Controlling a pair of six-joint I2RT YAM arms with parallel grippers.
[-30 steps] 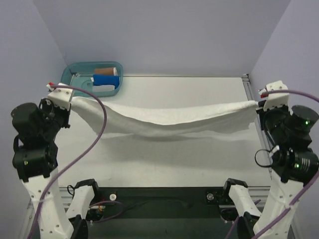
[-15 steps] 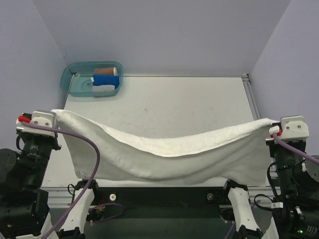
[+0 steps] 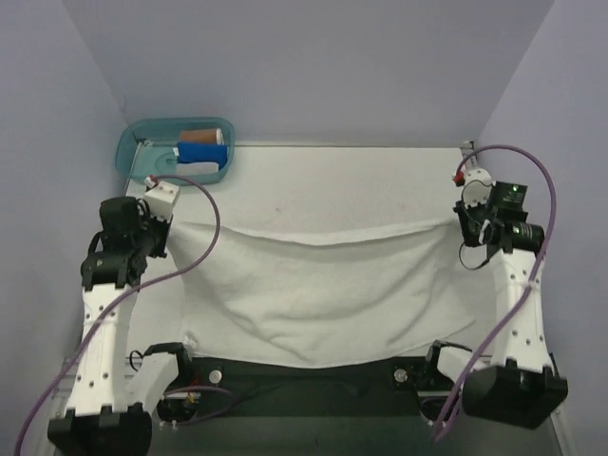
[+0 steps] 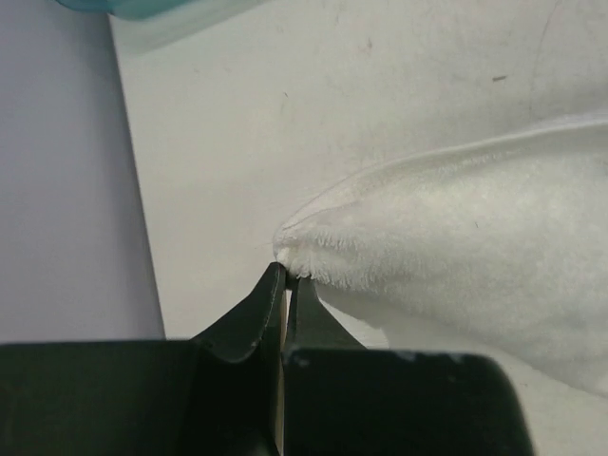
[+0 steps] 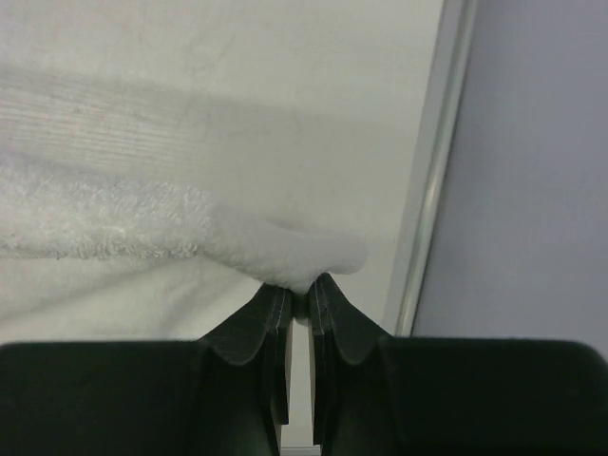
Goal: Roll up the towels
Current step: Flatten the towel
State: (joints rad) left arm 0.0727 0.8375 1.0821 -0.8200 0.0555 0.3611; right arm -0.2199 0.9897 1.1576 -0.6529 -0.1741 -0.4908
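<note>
The towel's near edge [image 3: 309,366] goes past the front edge of the table, so I should pull the towel's far edge [image 3: 318,241] outward and lay it flat before my right gripper opens.
A white terry towel [image 3: 313,294] lies spread across the near half of the table, and its near edge reaches the table's front edge. Its far edge sags between my two grippers. My left gripper [image 3: 171,224] is shut on the towel's far left corner, seen in the left wrist view [image 4: 287,275] with the cloth [image 4: 456,237] bunched at the tips. My right gripper [image 3: 464,220] is shut on the far right corner, seen in the right wrist view [image 5: 304,290] with the towel [image 5: 142,228] running off to the left.
A teal bin [image 3: 133,152] stands at the back left. It holds a blue rolled towel [image 3: 201,153], a brown roll [image 3: 202,136] and a white item [image 3: 197,169]. A metal rail [image 3: 480,190] edges the table's right side; it also shows in the right wrist view [image 5: 432,161].
Both arms came down from higher up. The towel, which hung stretched in the air, now lies draped on the table with both corners still gripped.
</note>
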